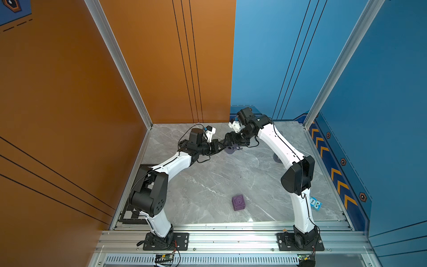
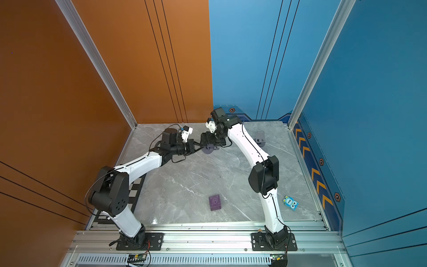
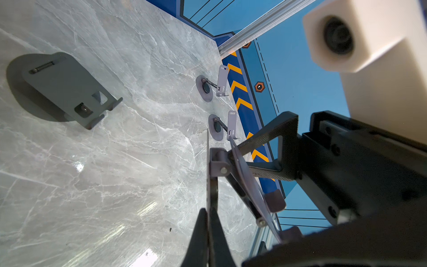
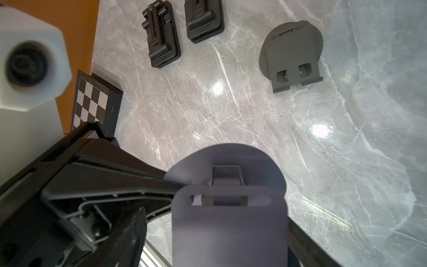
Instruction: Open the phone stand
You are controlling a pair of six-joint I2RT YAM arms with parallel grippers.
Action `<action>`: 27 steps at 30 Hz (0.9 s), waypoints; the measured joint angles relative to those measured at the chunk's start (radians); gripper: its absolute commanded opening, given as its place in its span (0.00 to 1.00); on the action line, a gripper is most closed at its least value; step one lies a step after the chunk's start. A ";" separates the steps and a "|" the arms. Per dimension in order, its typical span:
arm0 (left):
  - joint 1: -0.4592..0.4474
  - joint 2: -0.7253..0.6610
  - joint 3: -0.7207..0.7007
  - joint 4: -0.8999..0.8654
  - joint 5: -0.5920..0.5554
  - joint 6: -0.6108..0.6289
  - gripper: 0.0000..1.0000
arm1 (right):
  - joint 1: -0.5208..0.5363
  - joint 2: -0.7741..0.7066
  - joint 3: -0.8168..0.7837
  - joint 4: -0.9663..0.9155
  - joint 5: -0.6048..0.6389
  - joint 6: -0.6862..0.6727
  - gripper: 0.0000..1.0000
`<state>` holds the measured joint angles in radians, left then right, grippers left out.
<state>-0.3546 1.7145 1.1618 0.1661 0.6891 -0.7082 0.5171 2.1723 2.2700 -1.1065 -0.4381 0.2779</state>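
A bracket (image 4: 227, 174) comes up from the round base behind the phone plate (image 4: 229, 232), so a hidden arm will swing up when I pull the plate.
The phone stand (image 1: 231, 150) (image 2: 206, 150) is purple-grey and hangs above the back middle of the table between both arms. My left gripper (image 1: 223, 149) (image 3: 209, 215) is shut on the thin edge of its round base (image 3: 212, 185) (image 4: 226, 159). The hinged phone plate (image 3: 249, 185) (image 4: 231, 226) stands tilted away from the base. My right gripper (image 1: 235, 148) (image 4: 217, 231) is open around that plate. In the right wrist view bare table shows between one finger (image 4: 136, 226) and the plate's edge.
A folded dark grey stand (image 3: 62, 87) (image 4: 291, 53) lies flat on the table. Two opened stands (image 3: 211, 86) (image 3: 221, 126) stand near the right wall. Two black folded stands (image 4: 161, 34) (image 4: 203, 18) and a checkerboard (image 4: 92, 101) are at the left. A purple cube (image 1: 239, 202) and a blue owl toy (image 1: 315, 203) lie near the front.
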 measured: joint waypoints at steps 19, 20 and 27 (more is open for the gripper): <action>-0.006 -0.023 -0.006 -0.006 -0.005 -0.011 0.00 | -0.022 0.003 0.000 0.054 0.002 0.008 0.68; -0.007 -0.024 -0.007 -0.007 -0.005 -0.011 0.00 | -0.021 0.003 0.000 0.054 0.006 0.008 0.64; -0.008 -0.030 -0.014 -0.014 -0.008 -0.013 0.00 | -0.001 0.003 -0.001 0.053 0.054 -0.004 0.42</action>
<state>-0.3630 1.6848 1.1477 0.1524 0.6811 -0.7208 0.5163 2.1754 2.2692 -1.0534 -0.3840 0.2741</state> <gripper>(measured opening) 0.048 0.603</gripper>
